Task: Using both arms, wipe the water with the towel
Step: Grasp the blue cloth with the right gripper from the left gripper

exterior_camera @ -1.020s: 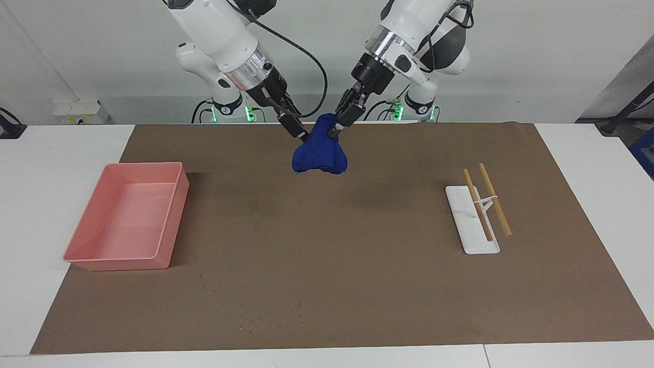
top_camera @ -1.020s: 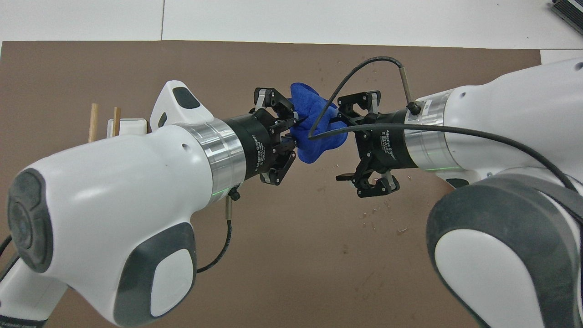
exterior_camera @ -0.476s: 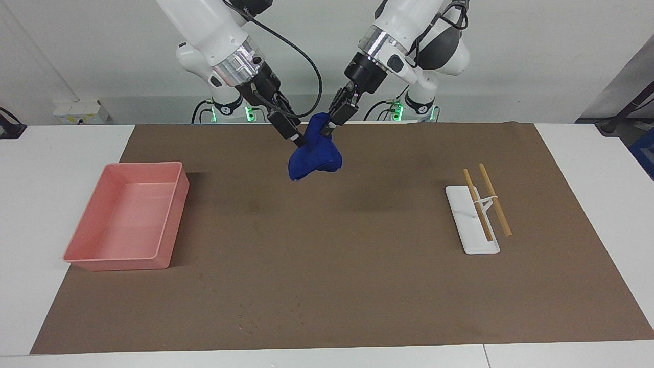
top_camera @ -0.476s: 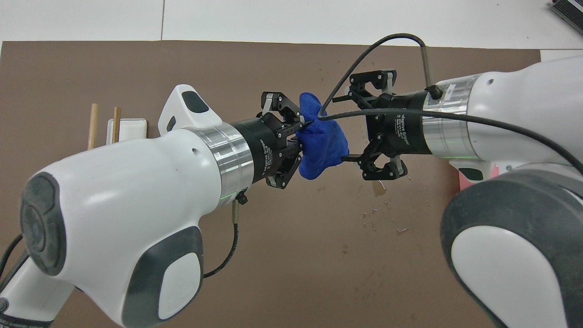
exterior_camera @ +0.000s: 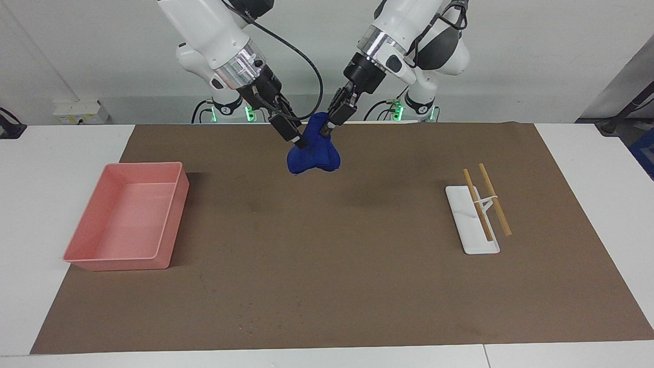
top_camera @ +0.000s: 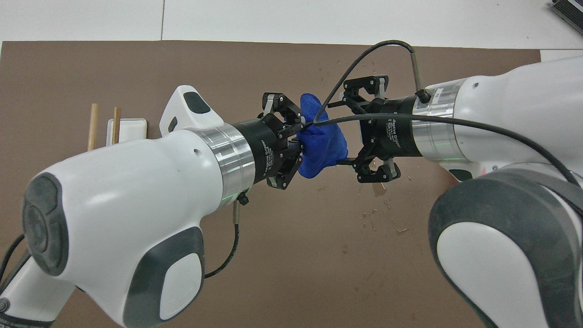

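Only the robot's left gripper holds the towel (top_camera: 323, 146) while droplets (top_camera: 379, 188) lie on the right gripper's side, so next the right gripper closes on the towel, and the left gripper lets go and moves back before the right gripper wipes.
The deep-blue towel (exterior_camera: 313, 156) hangs as a lumpy bundle between both grippers, lifted well above the brown mat (exterior_camera: 357, 266). My right gripper (exterior_camera: 296, 140) is open at the towel's side toward the right arm's end. My left gripper (exterior_camera: 328, 129) is shut on its top, at the side toward the left arm's end. In the overhead view the towel (top_camera: 322, 145) sits between the left gripper (top_camera: 298, 136) and the right gripper (top_camera: 347, 136). A small dark wet spot (top_camera: 378, 189) and scattered droplets mark the mat under the right gripper.
A pink tray (exterior_camera: 168, 225) stands at the right arm's end of the mat. A white rest with two wooden sticks (exterior_camera: 480, 204) lies toward the left arm's end and also shows in the overhead view (top_camera: 126, 129). Small specks (exterior_camera: 248, 322) dot the mat far from the robots.
The towel has stayed almost where it was. The bundle hangs about as loosely as before.
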